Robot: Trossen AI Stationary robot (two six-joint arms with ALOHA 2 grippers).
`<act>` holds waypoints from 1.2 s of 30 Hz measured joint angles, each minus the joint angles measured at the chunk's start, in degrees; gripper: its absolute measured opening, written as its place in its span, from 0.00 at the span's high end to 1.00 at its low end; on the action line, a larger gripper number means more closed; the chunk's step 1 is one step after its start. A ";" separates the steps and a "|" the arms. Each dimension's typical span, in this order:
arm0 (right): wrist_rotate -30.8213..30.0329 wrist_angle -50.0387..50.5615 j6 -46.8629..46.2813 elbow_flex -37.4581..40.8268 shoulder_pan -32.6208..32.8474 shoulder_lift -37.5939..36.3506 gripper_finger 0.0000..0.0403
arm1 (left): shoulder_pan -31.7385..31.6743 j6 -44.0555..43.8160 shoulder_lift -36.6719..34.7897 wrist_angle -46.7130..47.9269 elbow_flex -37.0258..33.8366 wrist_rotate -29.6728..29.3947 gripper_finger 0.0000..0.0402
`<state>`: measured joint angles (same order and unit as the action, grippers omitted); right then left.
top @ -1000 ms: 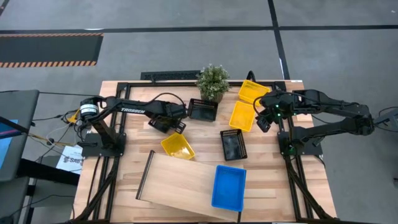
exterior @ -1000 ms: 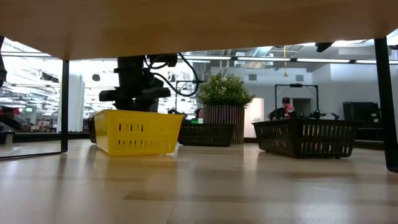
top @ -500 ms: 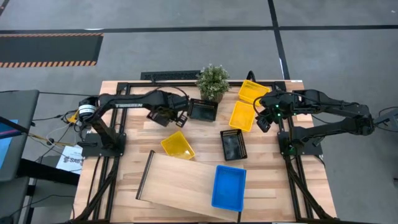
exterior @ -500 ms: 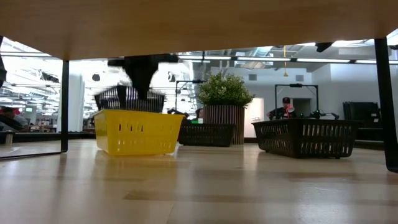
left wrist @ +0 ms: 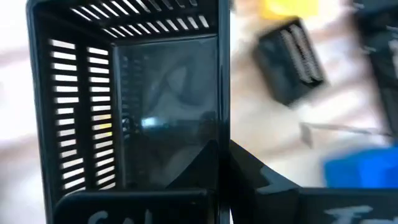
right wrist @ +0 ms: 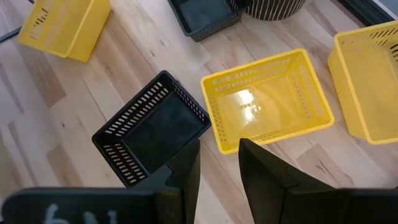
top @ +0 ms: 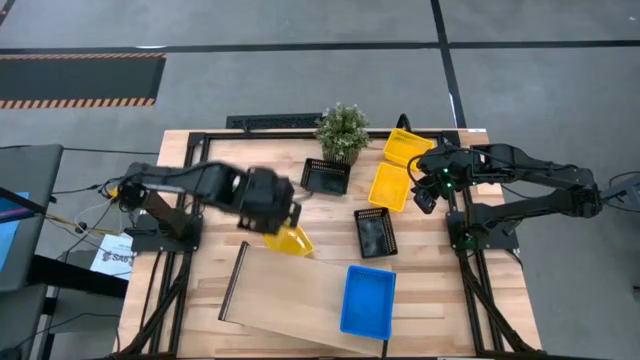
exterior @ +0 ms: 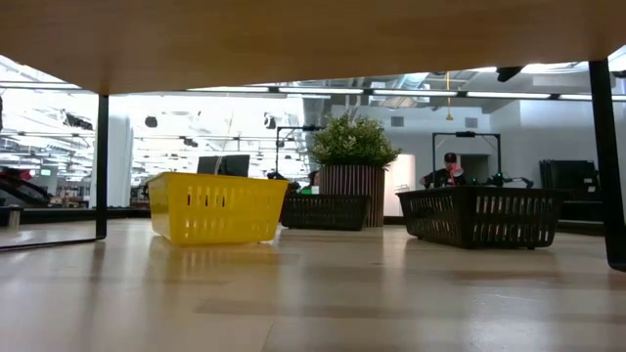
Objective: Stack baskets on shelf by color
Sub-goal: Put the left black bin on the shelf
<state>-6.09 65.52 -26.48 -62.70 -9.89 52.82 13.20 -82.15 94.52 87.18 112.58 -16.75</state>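
Observation:
My left gripper should go on carrying the black basket until its base sits on the shelf board (top: 290, 298), because the spot (top: 308, 288) beside the blue basket is free for it.
My left gripper (top: 268, 203) is shut on a black mesh basket (left wrist: 143, 106), carried in the air over the table's left middle, just above a yellow basket (top: 293, 240) that rests on its base. My right gripper (top: 426, 192) hovers open above the table's right, between a black basket (right wrist: 152, 130) and a yellow basket (right wrist: 267, 99). A blue basket (top: 367, 300) sits on the shelf board (top: 285, 290). Another black basket (top: 326, 176) and another yellow one (top: 408, 148) lie near the far edge. My left gripper holds the black basket by one side wall (left wrist: 221, 124). One finger (left wrist: 186, 171) is inside the basket and the other finger (left wrist: 261, 180) is outside it. The basket is lifted clear of the table.
A potted green plant (top: 342, 130) stands at the far middle edge. The shelf's dark rail (top: 232, 283) runs along its left end. In the low view the yellow basket (exterior: 215, 207) and two black baskets (exterior: 484, 215) stand on the table, with bare wood in front.
My left gripper has risen with the black basket from the table left of the plant, lifting it clear. It has then swung a little toward the near edge, over the yellow basket, and has gone up out of the low view.

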 joint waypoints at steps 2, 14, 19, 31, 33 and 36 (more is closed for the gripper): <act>0.00 -0.02 0.02 0.00 0.00 0.01 0.67 | 4.34 -5.52 0.15 -1.92 0.80 0.32 1.00; 0.13 -0.11 1.37 0.00 0.02 0.04 0.67 | 18.28 -25.07 4.06 -11.76 0.08 -2.35 1.00; 0.17 -0.14 1.49 0.00 0.15 0.01 0.67 | 18.15 -24.32 6.85 -14.48 0.06 0.18 1.00; 0.20 -0.06 1.49 0.00 0.14 0.02 0.67 | 17.85 -24.28 11.65 -18.98 0.06 5.05 1.00; 0.21 -0.04 1.49 0.00 0.13 0.02 0.67 | 17.85 -24.28 11.74 -18.96 0.06 5.13 1.00; 0.20 -0.04 1.49 0.00 0.13 0.02 0.67 | 17.85 -24.42 11.65 -19.04 0.06 3.70 1.00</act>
<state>-5.89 65.47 -24.99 -62.70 -9.76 52.84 31.05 -106.57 106.17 68.14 112.64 -13.05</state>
